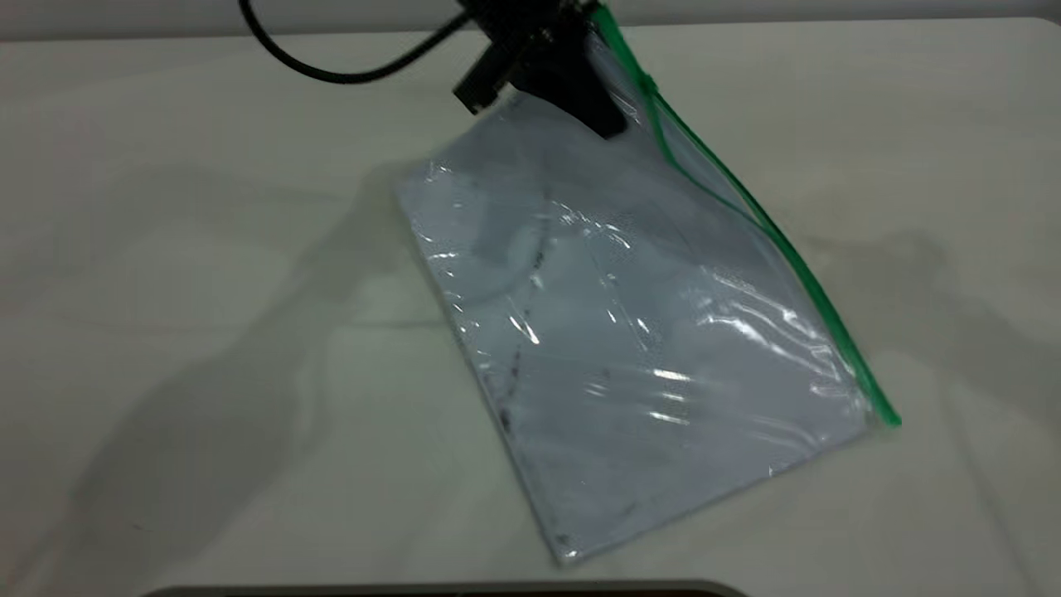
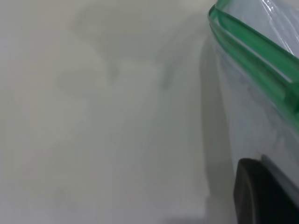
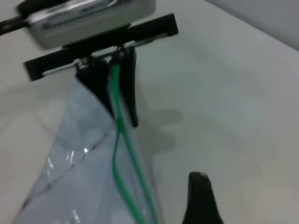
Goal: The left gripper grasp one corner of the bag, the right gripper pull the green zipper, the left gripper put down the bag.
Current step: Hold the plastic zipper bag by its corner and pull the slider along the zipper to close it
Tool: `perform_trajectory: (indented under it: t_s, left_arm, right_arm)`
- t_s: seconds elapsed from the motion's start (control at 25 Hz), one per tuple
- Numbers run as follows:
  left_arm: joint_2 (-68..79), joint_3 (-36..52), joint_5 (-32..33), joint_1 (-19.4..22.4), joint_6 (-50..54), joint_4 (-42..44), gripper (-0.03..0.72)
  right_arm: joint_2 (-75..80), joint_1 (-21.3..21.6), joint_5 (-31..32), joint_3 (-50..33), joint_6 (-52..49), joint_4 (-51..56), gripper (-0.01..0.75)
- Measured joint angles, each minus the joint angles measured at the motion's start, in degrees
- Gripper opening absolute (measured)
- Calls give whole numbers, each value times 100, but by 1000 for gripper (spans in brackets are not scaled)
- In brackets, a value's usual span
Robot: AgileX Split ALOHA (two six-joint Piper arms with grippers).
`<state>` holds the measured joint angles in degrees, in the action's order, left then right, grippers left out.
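Note:
The green zipper (image 3: 139, 173) is outside the open fingers of my right gripper, so my left gripper should bring the bag over first, and then my right gripper should pinch where the tracks meet (image 1: 648, 84).
The clear bag (image 1: 630, 332) with a white sheet and a dark smudge line hangs tilted, its low edge on the table. My left gripper (image 1: 580, 83) is at the top of the exterior view, shut on the bag's upper corner (image 1: 609, 33) where the green zipper (image 1: 746, 207) ends. The zipper's two green tracks gape apart along the upper stretch. The right wrist view shows the left gripper (image 3: 119, 88) pinching that corner and the zipper (image 3: 122, 154). My right gripper (image 3: 159, 205) is open beside the bag, with one finger (image 3: 201, 200) showing; it is out of the exterior view.
The pale table (image 1: 207, 290) lies around the bag. A black cable (image 1: 348, 70) loops from the left arm at the back. In the left wrist view the green strip (image 2: 252, 51) and one dark finger (image 2: 261, 196) are close up.

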<state>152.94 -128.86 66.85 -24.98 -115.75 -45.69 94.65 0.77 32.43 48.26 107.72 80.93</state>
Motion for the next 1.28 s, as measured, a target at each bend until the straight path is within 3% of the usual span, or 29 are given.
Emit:
perform_trajectory:
  t_s: [0.36,0.64,0.84,1.0,1.28]
  left_arm:
    - [-47,0,0,-170,-6,67,53]
    - [-47,0,-15,-223,-207,72,53]
    - [-47,0,-508,-280,-243,56,53]
    - [-47,0,-948,-269,-205,-248,53]
    - [-47,0,-1003,-269,-195,-937,53]
  right_arm:
    - [934,-102,24,22,1348,946,537]
    - [1428,-915,59,450,1354,1130,530]
    - [1454,-1314,86,525,1354,1142,530]
    - [1454,-1344,63,528,1354,1142,530]
    - [1602,-1344,-276,540,1354,1194,530]
